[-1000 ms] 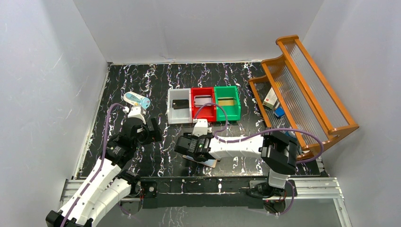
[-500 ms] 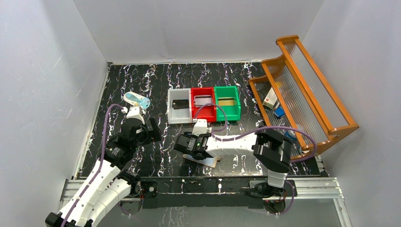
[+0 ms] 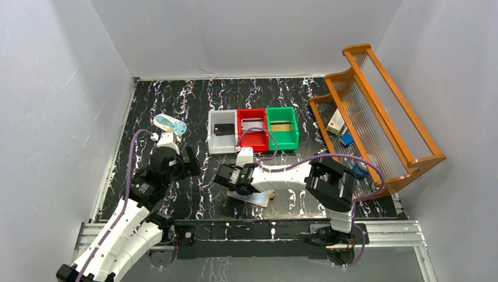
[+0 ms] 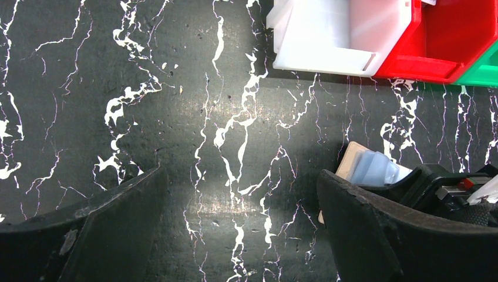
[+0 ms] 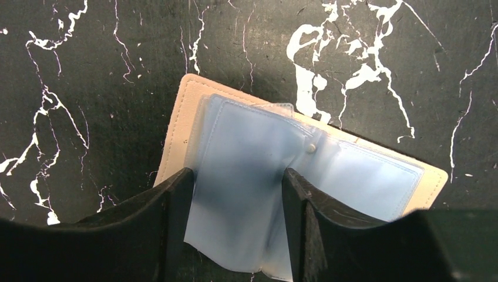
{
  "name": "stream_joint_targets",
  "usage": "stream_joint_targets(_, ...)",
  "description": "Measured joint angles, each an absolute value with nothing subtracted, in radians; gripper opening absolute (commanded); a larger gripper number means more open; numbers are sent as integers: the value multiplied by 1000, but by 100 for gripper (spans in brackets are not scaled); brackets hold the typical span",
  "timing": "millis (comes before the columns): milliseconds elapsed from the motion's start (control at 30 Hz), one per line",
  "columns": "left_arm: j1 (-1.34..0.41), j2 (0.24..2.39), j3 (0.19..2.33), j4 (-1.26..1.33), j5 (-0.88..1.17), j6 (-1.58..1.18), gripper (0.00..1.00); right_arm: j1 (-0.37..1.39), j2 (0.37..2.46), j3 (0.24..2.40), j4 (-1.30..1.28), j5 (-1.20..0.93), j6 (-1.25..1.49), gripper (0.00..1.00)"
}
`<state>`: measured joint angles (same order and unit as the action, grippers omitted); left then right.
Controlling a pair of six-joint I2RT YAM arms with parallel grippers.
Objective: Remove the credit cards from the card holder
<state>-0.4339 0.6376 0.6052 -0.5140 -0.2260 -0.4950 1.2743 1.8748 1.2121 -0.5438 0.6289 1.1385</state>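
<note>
The card holder (image 3: 259, 198) lies at a slant and away from the robot's left gripper, so the right gripper should pull it nearer before the left gripper helps hold the raised leaves (image 5: 242, 182).
The card holder (image 3: 260, 197) lies open on the black marbled table near the front, beige rim (image 5: 181, 111) outward and pale blue pocket leaves (image 5: 246, 176) up. My right gripper (image 3: 228, 177) hangs over its left part, jaws open, straddling a raised blue leaf (image 5: 238, 194); no card shows in it. A black credit card (image 3: 224, 130) lies in the white bin, a silvery one (image 3: 252, 124) in the red bin, a gold one (image 3: 282, 126) in the green bin. My left gripper (image 3: 189, 161) stands open over bare table (image 4: 239, 176), left of the card holder (image 4: 369, 167).
White (image 3: 212, 144), red (image 3: 244, 145) and green (image 3: 293, 143) bins stand in a row behind the card holder. A wooden rack (image 3: 405, 147) with small boxes fills the right side. A small blue-white object (image 3: 170, 124) lies at the back left.
My right gripper has slid a little left over the card holder and its jaws have narrowed around the blue leaf. The left arm has not moved.
</note>
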Motion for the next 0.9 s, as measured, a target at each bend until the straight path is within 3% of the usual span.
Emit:
stream_joint_targets(333, -434, 638, 605, -514, -225, -495, 98, 1261, 1788, 1084, -391, 576, 1018, 40)
stream_joint_targets(467, -434, 638, 605, -514, -225, -495, 98, 1252, 1758, 1027, -244, 487, 911, 38)
stream_joint_targets(767, -434, 638, 605, -514, -225, -495, 98, 1261, 1768, 1018, -101, 307, 741, 51)
stream_joint_targets(900, -434, 638, 605, -514, -225, -495, 98, 1264, 1774, 1041, -125, 286, 710, 61)
